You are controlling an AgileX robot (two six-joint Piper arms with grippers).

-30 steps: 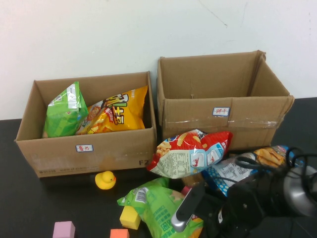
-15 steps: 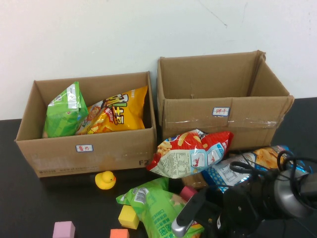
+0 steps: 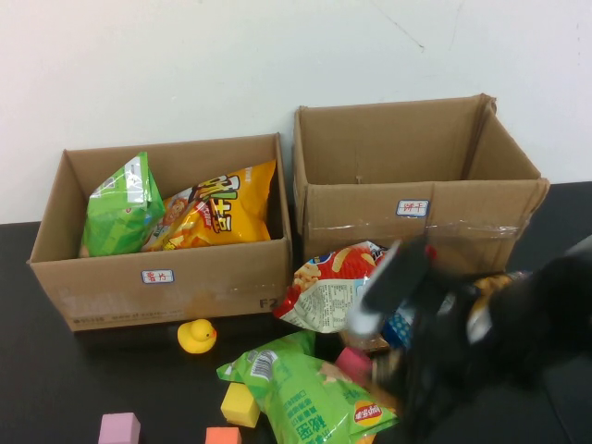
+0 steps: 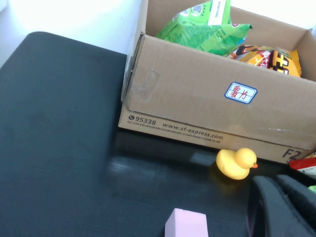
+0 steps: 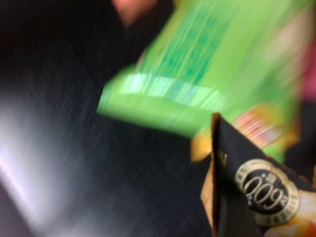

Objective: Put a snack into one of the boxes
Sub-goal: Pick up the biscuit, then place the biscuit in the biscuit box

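Note:
The taller box (image 3: 398,148) stands open and my right gripper is holding the black snack packet (image 5: 270,191), so I should keep moving the packet along until it hangs over the box.
The snack (image 3: 120,215), a bright green bag with a white patch at its top, stands inside the low wide box (image 3: 157,287) at its left end. It also shows in the left wrist view (image 4: 202,27), in the same box (image 4: 197,106). My right gripper (image 3: 379,296) is a blurred shape above the bags lying in front of the boxes, far from the snack. My left gripper (image 4: 276,180) shows only in the left wrist view, high over the table near a yellow duck, fingers close together and empty.
A yellow-orange chip bag (image 3: 222,208) leans beside the snack. The taller taped box (image 3: 416,199) stands to the right. A larger green bag with a round logo (image 3: 310,393), a red bag (image 3: 328,291), a duck (image 3: 196,335) and foam blocks (image 3: 118,428) lie in front.
My right arm has risen from low at the front right and swung up over the red bag. The larger green bag's logo now shows. Boxes and snack have not moved.

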